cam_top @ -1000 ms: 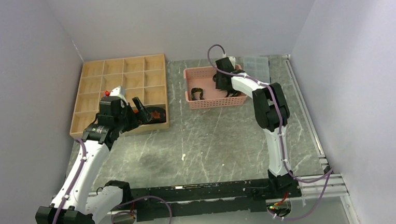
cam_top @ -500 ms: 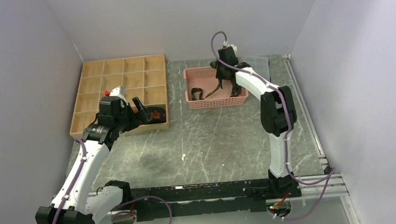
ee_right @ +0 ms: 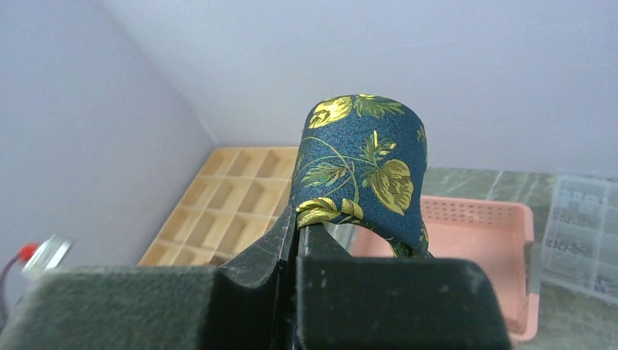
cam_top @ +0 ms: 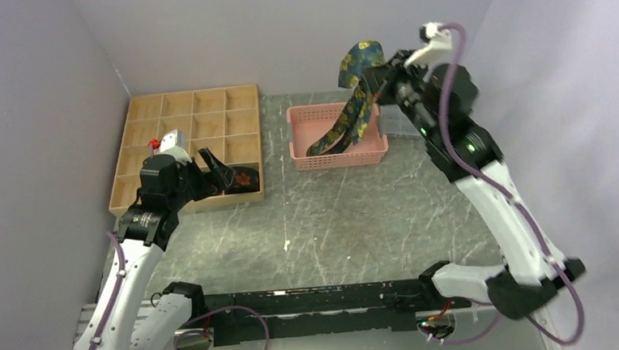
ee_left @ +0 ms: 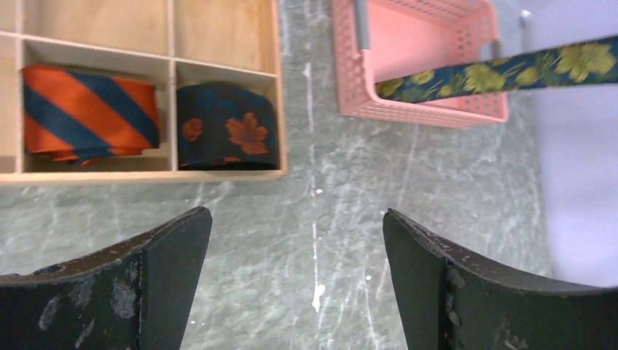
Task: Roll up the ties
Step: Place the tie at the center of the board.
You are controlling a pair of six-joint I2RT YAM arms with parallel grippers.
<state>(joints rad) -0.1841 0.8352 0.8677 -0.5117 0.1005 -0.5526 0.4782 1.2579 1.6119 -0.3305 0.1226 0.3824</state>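
Observation:
I should use my right gripper to bring the tie over the open space in front (cam_top: 349, 213) for my left gripper, because the tie hangs doubled with its tail in the pink basket (cam_top: 321, 147).
My right gripper (cam_top: 375, 75) is shut on the dark blue tie with yellow-green flowers (cam_top: 349, 112) and holds it high above the pink basket (cam_top: 339, 158); the tie's tail hangs down into the basket. In the right wrist view the tie (ee_right: 363, 164) loops over the gripper (ee_right: 297, 224). A rolled orange-and-dark striped tie (ee_left: 87, 113) and a rolled dark tie with orange flowers (ee_left: 227, 135) lie in adjoining compartments of the wooden tray (ee_left: 146, 177). My left gripper (ee_left: 297, 240) is open and empty over the table near the tray's front corner (cam_top: 217, 171).
The wooden compartment tray (cam_top: 174, 106) stands at the back left. A clear plastic box (cam_top: 402, 104) lies to the right of the basket. Walls close in the back, left and right.
My right arm has risen from the basket and pulled the floral tie up with it. My left arm has shifted slightly.

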